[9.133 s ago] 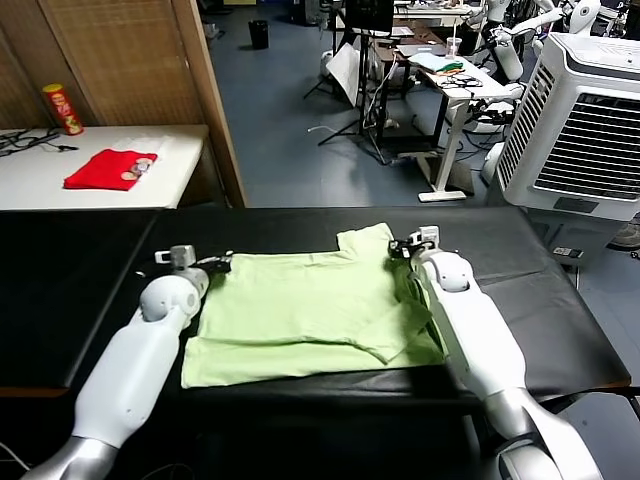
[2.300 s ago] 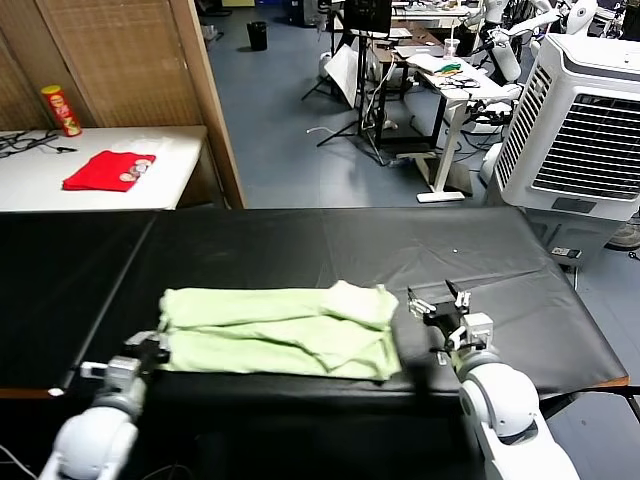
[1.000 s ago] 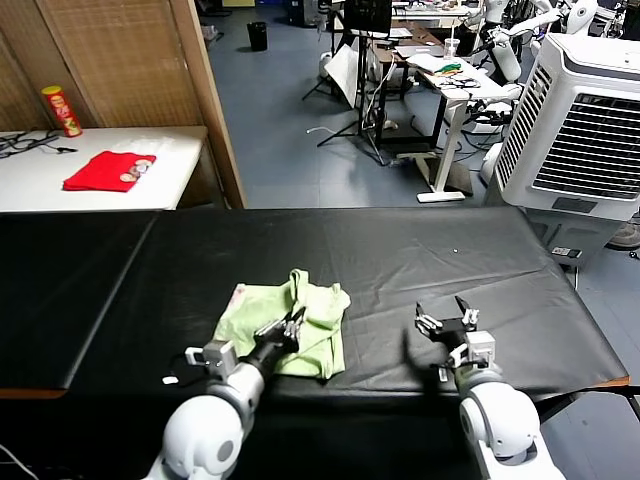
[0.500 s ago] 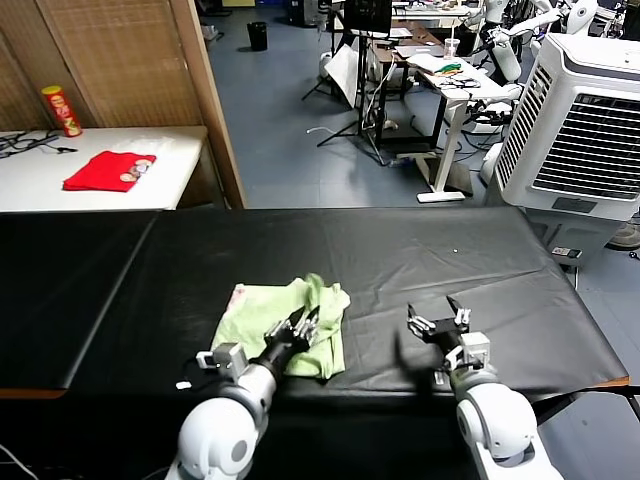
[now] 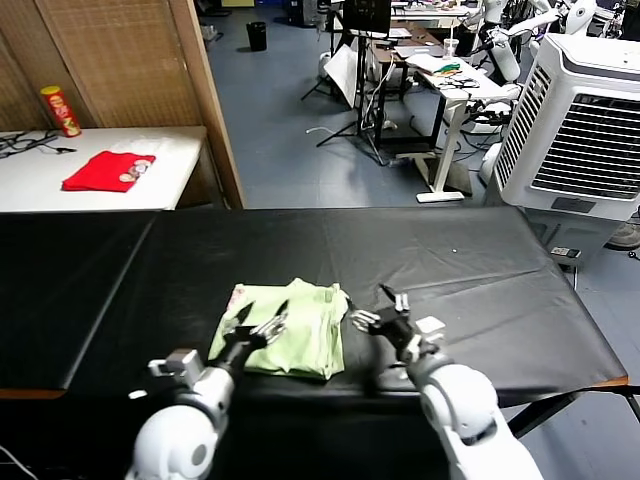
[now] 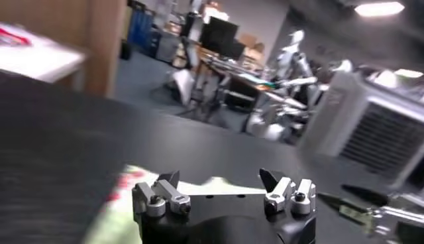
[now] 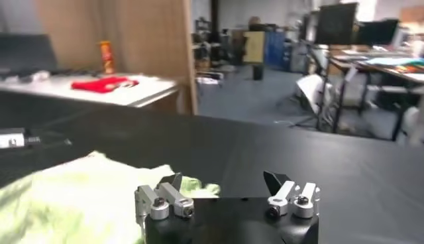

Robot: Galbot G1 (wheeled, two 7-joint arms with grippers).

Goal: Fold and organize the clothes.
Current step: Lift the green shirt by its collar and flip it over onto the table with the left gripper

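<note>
Next, I keep my right gripper nearly still beside the bundle while my left gripper takes the print-side edge (image 5: 217, 341) and turns the bundle over, because the bundle lies with its red print (image 5: 237, 295) mostly on the underside.
The clothes, a pale green T-shirt (image 5: 290, 335), lie folded into a small bundle near the front of the black table (image 5: 460, 250), with a bit of red print at the bundle's left edge. My left gripper (image 5: 262, 322) hovers open over the bundle's left half, holding nothing. The left wrist view shows its jaws (image 6: 218, 179) spread wide with the green cloth (image 6: 116, 209) below. My right gripper (image 5: 378, 308) is open beside the bundle's right edge, apart from it. In the right wrist view the right gripper (image 7: 224, 180) is empty and the shirt (image 7: 66, 199) lies just ahead.
A small red folded garment (image 5: 108, 170) and a chips can (image 5: 62, 108) sit on the white side table at the far left. A large air cooler (image 5: 585, 120) stands beyond the table's right end. The table's front edge runs just behind both grippers.
My left gripper has opened, let go of the shirt and drawn back to the left. The right gripper has moved left, up to the bundle's right edge. The bundle lies flatter.
</note>
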